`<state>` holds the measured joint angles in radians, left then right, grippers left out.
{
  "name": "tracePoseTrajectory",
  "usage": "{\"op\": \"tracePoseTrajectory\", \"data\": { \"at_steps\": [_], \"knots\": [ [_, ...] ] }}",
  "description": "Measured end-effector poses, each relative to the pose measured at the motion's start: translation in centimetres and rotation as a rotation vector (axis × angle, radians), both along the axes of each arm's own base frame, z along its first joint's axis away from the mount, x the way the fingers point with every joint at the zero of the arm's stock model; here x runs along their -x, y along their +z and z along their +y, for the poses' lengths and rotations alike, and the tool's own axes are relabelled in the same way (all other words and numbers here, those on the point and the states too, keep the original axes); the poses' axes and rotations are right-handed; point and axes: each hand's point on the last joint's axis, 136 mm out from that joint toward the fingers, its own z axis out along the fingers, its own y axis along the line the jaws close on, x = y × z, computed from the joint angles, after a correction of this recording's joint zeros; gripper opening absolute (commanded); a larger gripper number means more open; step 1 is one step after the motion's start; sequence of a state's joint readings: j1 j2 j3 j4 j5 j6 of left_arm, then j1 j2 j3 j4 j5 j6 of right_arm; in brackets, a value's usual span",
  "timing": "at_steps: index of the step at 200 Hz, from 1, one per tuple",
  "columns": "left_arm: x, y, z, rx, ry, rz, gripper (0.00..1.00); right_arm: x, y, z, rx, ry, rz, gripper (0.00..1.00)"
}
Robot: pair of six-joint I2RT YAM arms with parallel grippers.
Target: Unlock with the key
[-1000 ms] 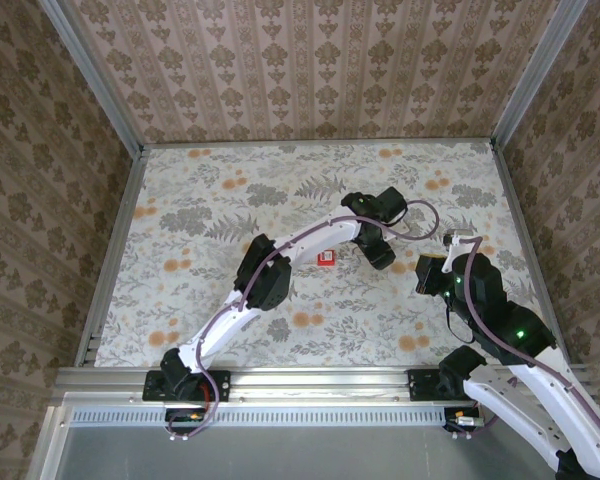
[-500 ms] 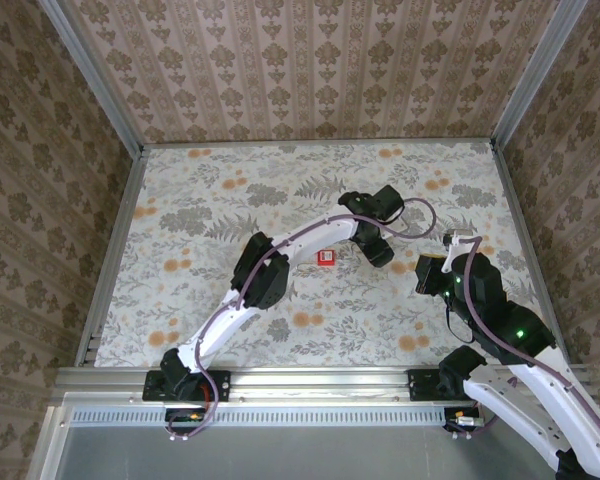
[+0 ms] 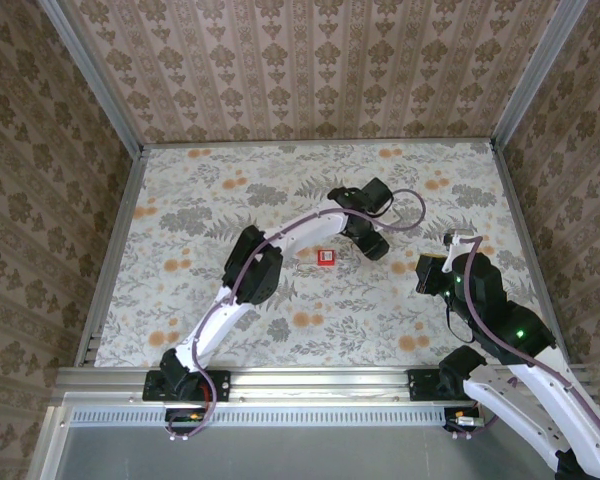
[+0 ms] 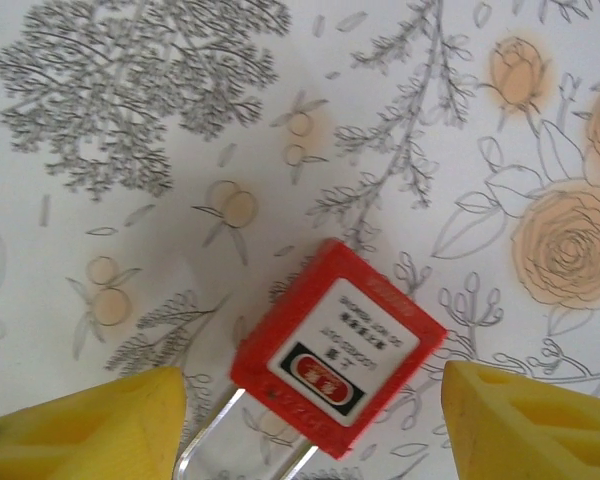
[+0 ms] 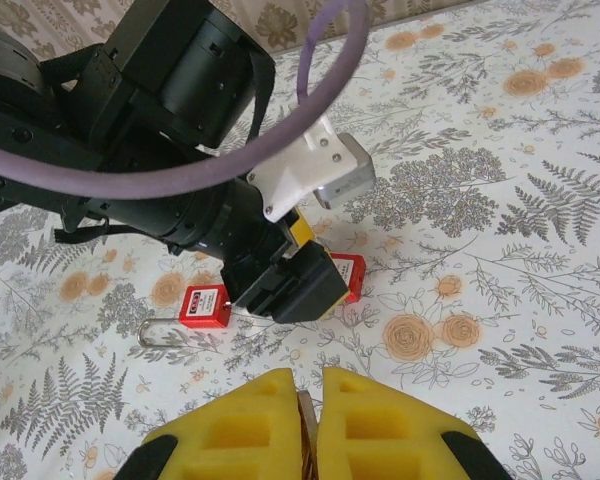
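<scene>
The red padlock [image 4: 340, 348] lies at a slant under my left gripper's open fingers. I should turn my left gripper square to the padlock's long sides [image 4: 391, 394] before I lower it and close it.
A red padlock [image 4: 335, 350] with a white label lies flat on the flowered table, its silver shackle [image 4: 205, 445] towards the camera. My left gripper [image 4: 315, 420] hovers over it, open, one yellow finger [image 4: 90, 425] on each side and apart from it. In the right wrist view this padlock [image 5: 348, 272] peeks out beside the left gripper [image 5: 285, 275]. A second red padlock [image 5: 203, 305] [image 3: 326, 257] lies to its left. My right gripper [image 5: 305, 385] [image 3: 427, 272] is shut on the key [image 5: 306, 430], a thin metal edge between its pads.
The left arm [image 3: 280, 250] arches across the middle of the table [image 3: 210, 200]. Patterned walls close the table in on three sides, and a metal rail [image 3: 280, 380] runs along the near edge.
The left arm's wrist and gripper have shifted slightly up and left in the top view. Right arm and visible padlock have not moved.
</scene>
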<state>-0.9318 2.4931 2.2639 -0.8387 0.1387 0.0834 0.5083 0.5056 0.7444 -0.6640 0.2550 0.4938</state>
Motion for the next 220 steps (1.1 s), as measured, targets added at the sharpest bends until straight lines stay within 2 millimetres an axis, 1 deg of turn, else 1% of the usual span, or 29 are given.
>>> {"op": "tracePoseTrajectory", "data": {
  "at_steps": [29,56,97,124,163,192,220],
  "knots": [
    [-1.0,0.4,0.2,0.021,0.018,0.004,0.7,0.0,0.0,0.0,0.0,0.0,0.0,0.0],
    [-1.7,1.4,-0.7,0.059,0.023,0.0,0.7,0.0,0.0,0.0,0.0,0.0,0.0,0.0],
    [-0.7,1.0,-0.8,0.068,0.027,0.06,0.69,0.1,-0.2,-0.1,0.004,-0.002,0.007,0.0],
    [0.0,0.2,-0.3,0.049,0.041,0.099,0.68,0.2,-0.4,-0.1,0.006,0.002,0.016,0.0],
    [0.7,-1.3,0.5,0.011,0.067,0.141,0.66,0.4,-0.2,0.0,-0.005,0.012,0.009,0.0],
    [1.0,-2.1,1.0,-0.006,0.082,0.161,0.65,0.6,0.0,-0.1,-0.009,0.013,0.004,0.0],
    [1.2,-1.9,0.9,0.004,0.087,0.162,0.65,0.7,0.0,-0.1,-0.011,0.015,0.003,0.0]
  ]
}}
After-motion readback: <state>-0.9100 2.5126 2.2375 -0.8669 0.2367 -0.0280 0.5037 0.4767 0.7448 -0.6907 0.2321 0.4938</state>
